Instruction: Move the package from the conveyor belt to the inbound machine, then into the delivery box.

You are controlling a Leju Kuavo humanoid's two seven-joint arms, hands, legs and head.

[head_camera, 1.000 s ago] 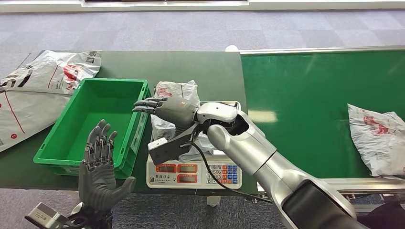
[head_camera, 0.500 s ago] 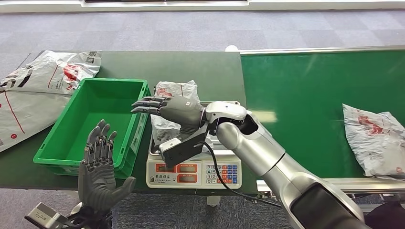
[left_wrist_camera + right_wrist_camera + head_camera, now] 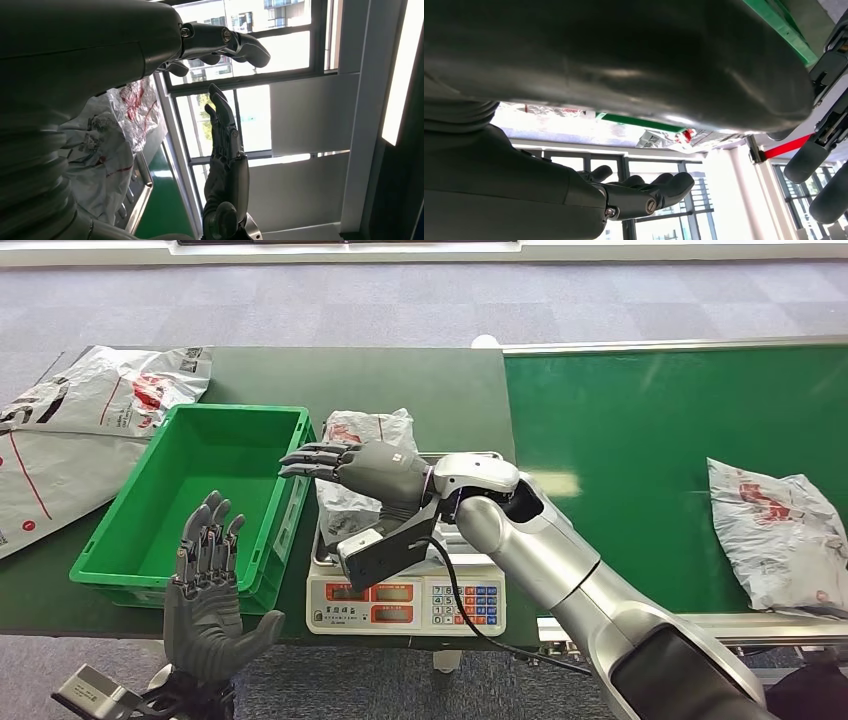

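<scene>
I expect the package (image 3: 345,502) to crease in my hold and spread out on both sides when I carry it, because its plastic lies loose and wrinkled (image 3: 386,428).
A crumpled white package with red print (image 3: 368,432) lies on the tray of the inbound scale (image 3: 405,602). My right hand (image 3: 350,466) hovers just over it, fingers stretched flat toward the green delivery box (image 3: 131,532), and holds nothing. My left hand (image 3: 206,592) is raised in front of the box's near wall, palm open and fingers up, empty. In the left wrist view the package (image 3: 112,135) shows beside my right hand (image 3: 225,165), whose fingers are straight. A second package (image 3: 775,532) lies on the green conveyor belt (image 3: 640,430) at the far right.
Large grey mail bags (image 3: 75,435) lie on the dark green table left of the box. A black cable (image 3: 455,610) runs from my right wrist across the scale's keypad. The box has nothing inside it.
My right arm has drawn back slightly to the right over the scale, still empty. The package on the belt has travelled a little leftward. My left hand has not moved.
</scene>
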